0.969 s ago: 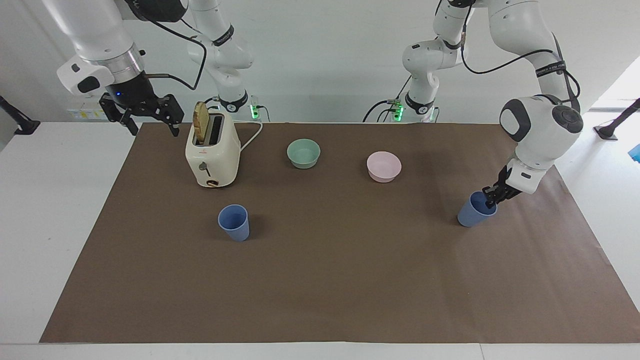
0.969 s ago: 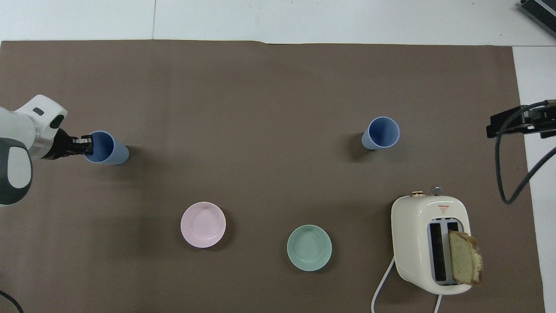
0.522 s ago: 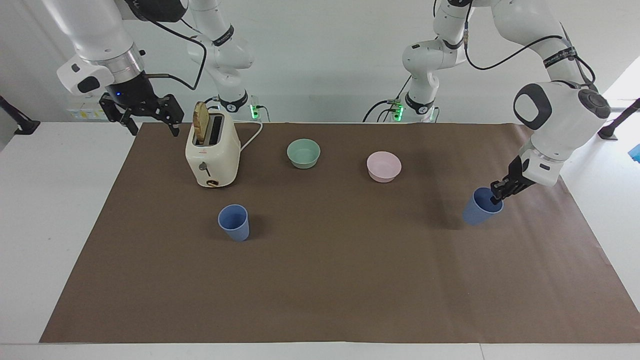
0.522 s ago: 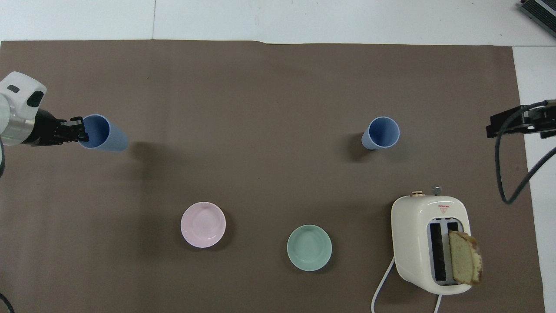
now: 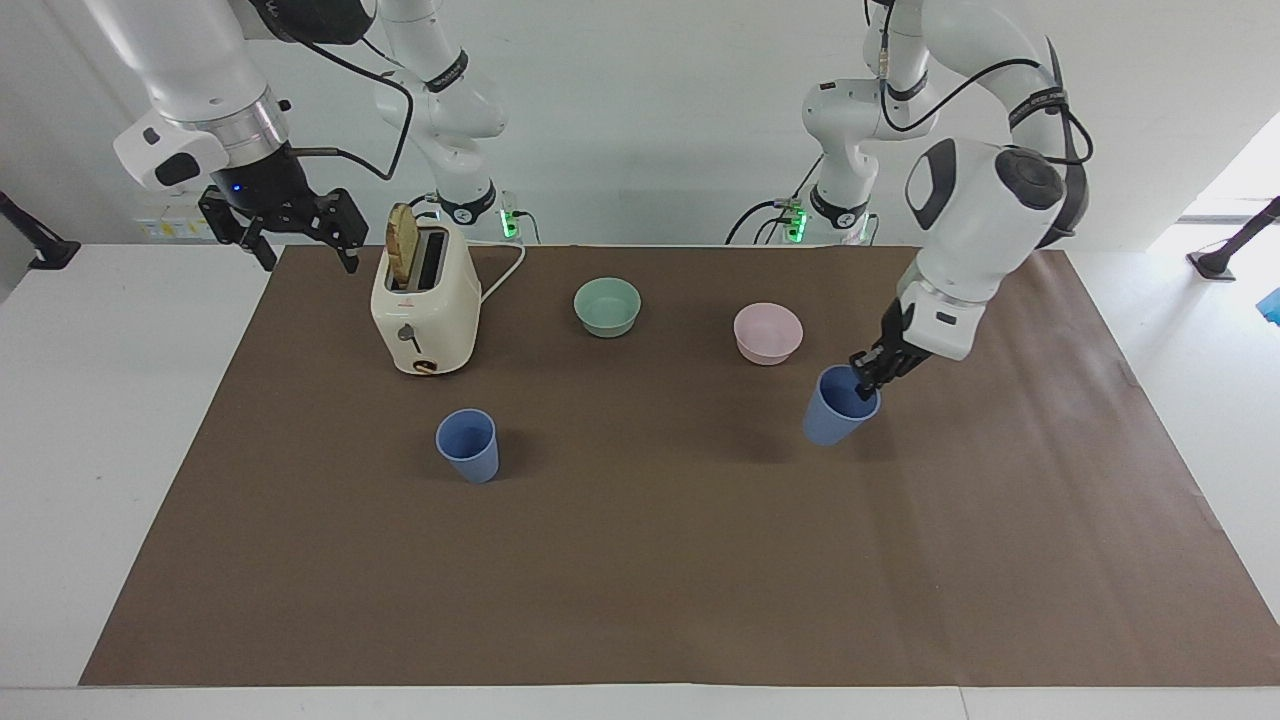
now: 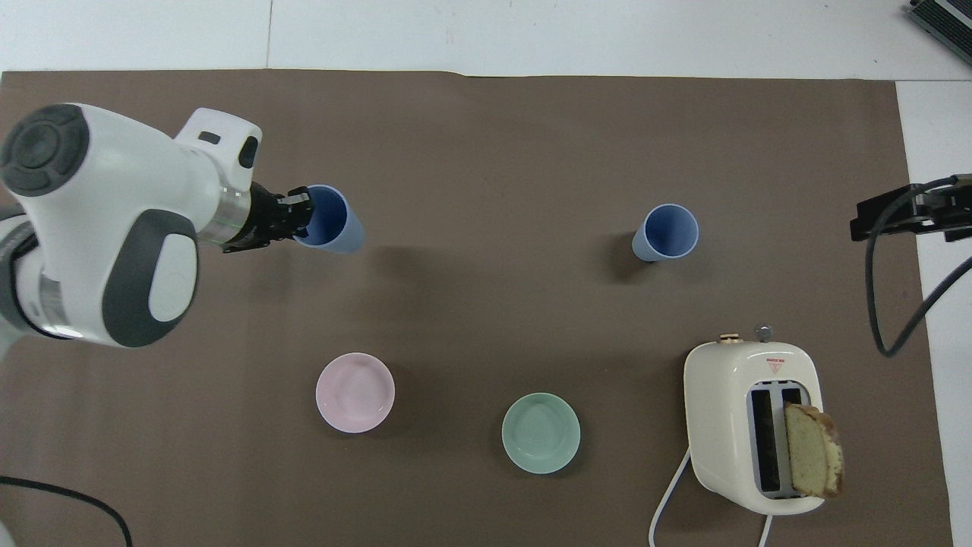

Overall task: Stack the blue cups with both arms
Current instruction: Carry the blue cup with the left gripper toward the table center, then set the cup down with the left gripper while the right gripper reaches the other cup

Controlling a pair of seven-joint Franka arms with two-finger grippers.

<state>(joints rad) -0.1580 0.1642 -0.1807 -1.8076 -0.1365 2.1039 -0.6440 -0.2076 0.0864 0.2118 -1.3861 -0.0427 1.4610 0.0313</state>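
The standing blue cup (image 6: 666,232) will slide deep inside the other when I lower it, because the blue cups get narrower from opening to base (image 6: 344,228).
One blue cup (image 5: 468,445) stands upright on the brown mat, farther from the robots than the toaster; it also shows in the overhead view (image 6: 668,232). My left gripper (image 5: 868,380) is shut on the rim of the second blue cup (image 5: 838,405) and holds it tilted in the air over the mat, near the pink bowl. In the overhead view this gripper (image 6: 296,216) and its cup (image 6: 330,220) show too. My right gripper (image 5: 300,235) is open and empty, waiting up in the air beside the toaster at the mat's edge.
A cream toaster (image 5: 425,300) with a bread slice stands toward the right arm's end. A mint-green bowl (image 5: 607,306) and a pink bowl (image 5: 768,333) sit nearer to the robots than the cups. The brown mat (image 5: 640,580) covers the table.
My left arm has lifted its blue cup off the mat and carried it toward the middle of the table, near the pink bowl. The right arm has not moved.
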